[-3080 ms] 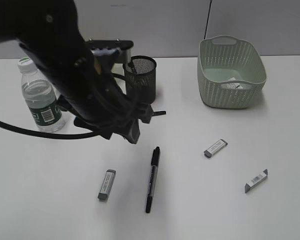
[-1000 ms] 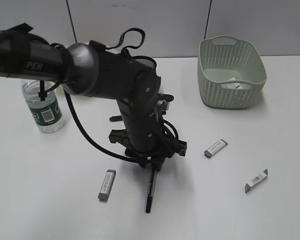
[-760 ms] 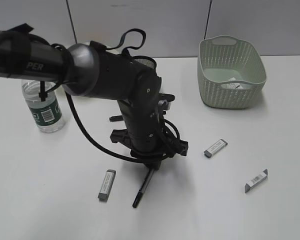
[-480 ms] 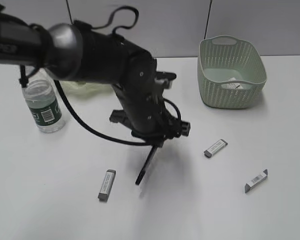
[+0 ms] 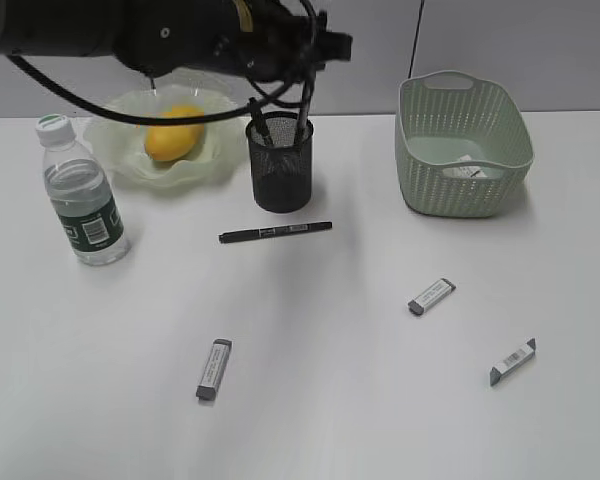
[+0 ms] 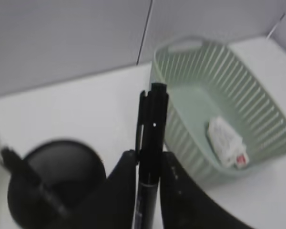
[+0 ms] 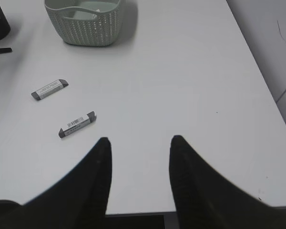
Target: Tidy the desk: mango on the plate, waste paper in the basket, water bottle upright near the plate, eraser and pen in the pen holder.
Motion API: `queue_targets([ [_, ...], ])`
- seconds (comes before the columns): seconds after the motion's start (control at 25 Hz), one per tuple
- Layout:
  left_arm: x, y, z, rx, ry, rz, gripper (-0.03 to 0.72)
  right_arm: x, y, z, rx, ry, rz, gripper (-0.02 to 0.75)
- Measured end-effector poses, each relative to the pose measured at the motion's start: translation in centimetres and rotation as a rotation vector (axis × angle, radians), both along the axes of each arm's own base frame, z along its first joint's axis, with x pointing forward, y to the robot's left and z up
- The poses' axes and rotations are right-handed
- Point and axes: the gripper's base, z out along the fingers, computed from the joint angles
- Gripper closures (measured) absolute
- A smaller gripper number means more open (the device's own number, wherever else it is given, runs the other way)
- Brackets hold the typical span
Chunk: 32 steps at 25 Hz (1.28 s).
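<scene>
I should move my left gripper's pen back over the pen holder's opening (image 5: 279, 129) before lowering it, as it now hangs at the pen holder's rim (image 5: 307, 130) toward the basket.
My left gripper (image 5: 303, 62) is shut on a black pen (image 5: 302, 108) that hangs upright, its lower end at the mouth of the black mesh pen holder (image 5: 280, 170). In the left wrist view the pen (image 6: 151, 124) is pinched between both fingers, with the pen holder (image 6: 57, 183) below left. Another pen (image 5: 263, 130) stands inside the holder. A second black pen (image 5: 275, 232) lies in front of it. The mango (image 5: 173, 133) rests on the plate (image 5: 110, 150). The water bottle (image 5: 80, 190) stands upright. Waste paper (image 5: 467, 170) lies in the basket (image 5: 463, 195). My right gripper (image 7: 139, 143) is open over bare table.
Three erasers lie on the table: one front left (image 5: 213, 369), one right of centre (image 5: 431, 296), one far right (image 5: 512, 361). The right wrist view shows two of them (image 7: 49, 89) (image 7: 76, 124) and the table's right edge (image 7: 257, 71).
My left gripper closed on the pen on the table, lifted it and carried it back and up to the pen holder. The arm no longer hides the plate and mango.
</scene>
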Motion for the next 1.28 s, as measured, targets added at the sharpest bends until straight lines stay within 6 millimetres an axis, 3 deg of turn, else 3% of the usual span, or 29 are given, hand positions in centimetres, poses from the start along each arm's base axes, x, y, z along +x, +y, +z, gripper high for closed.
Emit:
queue_targets([
  [0.2, 2.4, 1.3, 2.0, -0.136, -0.267, -0.031, 0.576, 0.0, 0.0, 0.0, 0.000, 0.000, 0.000, 0.409],
  [0.48, 4.8, 3.1, 0.8, -0.103, -0.439, -0.039, 0.577, 0.0, 0.0, 0.0, 0.003, 0.000, -0.001, 0.409],
  [0.72, 5.9, 3.3, -1.5, -0.117, -0.428, -0.019, 0.579, 0.0, 0.0, 0.0, 0.003, 0.000, -0.002, 0.410],
  [0.88, 5.6, 3.4, -2.7, -0.147, -0.440, -0.022, 0.580, 0.0, 0.0, 0.0, 0.004, 0.000, -0.002, 0.410],
  [1.08, 3.8, 4.3, -6.7, -0.212, -0.433, -0.008, 0.595, 0.0, 0.0, 0.0, 0.004, 0.000, -0.002, 0.410],
  [1.28, 3.6, 4.5, -9.9, -0.230, -0.428, -0.006, 0.598, 0.0, 0.0, 0.0, 0.004, 0.000, -0.002, 0.410],
])
